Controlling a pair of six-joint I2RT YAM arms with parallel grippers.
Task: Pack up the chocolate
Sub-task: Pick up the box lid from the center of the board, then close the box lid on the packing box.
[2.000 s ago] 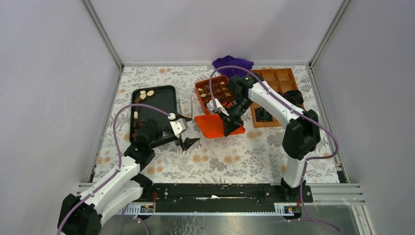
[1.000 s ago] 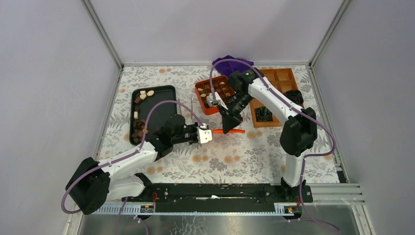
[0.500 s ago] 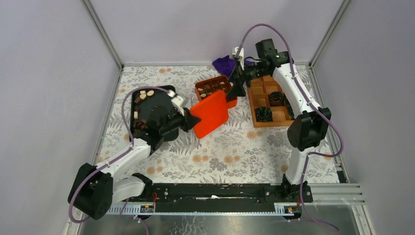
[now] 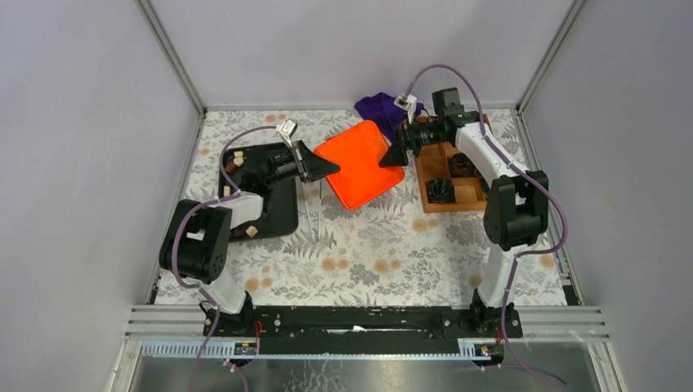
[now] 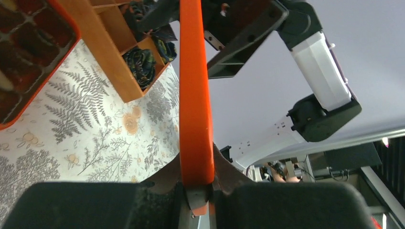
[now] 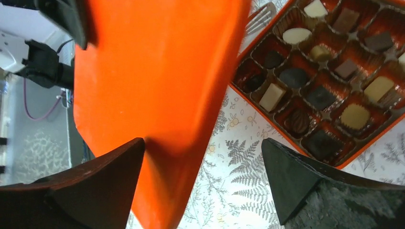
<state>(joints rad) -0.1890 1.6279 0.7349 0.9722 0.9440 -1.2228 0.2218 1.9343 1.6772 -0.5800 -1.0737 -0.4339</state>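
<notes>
The lid [image 4: 355, 167] is at a tilt above the box in my left gripper. My right gripper should take hold of the lid's opposite edge [image 4: 395, 174], so that my left gripper is free to guide it down.
My left gripper [image 5: 196, 183] is shut on the rim of a flat orange lid [image 4: 358, 162], which it holds tilted in the air over the orange box. In the right wrist view the box [image 6: 246, 93] shows below, its cups filled with chocolate [image 6: 296, 36] in dark, light brown and cream pieces. My right gripper [image 4: 394, 155] stands wide open at the lid's right edge, and the lid's corner [image 6: 157, 86] lies between its fingers. I cannot tell whether the left finger [image 6: 114, 167] touches it. A few pieces lie on the black tray [image 4: 282, 220].
A wooden compartment box [image 4: 466, 192] with dark crinkled wrappers [image 4: 441, 189] stands at the right. A purple cloth [image 4: 377, 105] lies at the back. The left arm [image 4: 245, 204] stretches over the black tray. Grey walls close in the flowered table [image 4: 384, 253].
The right gripper has let go of the lid and opened wide, swinging back, then returning to its right edge. The left gripper took the lid, raised it and carried it back over the orange box.
</notes>
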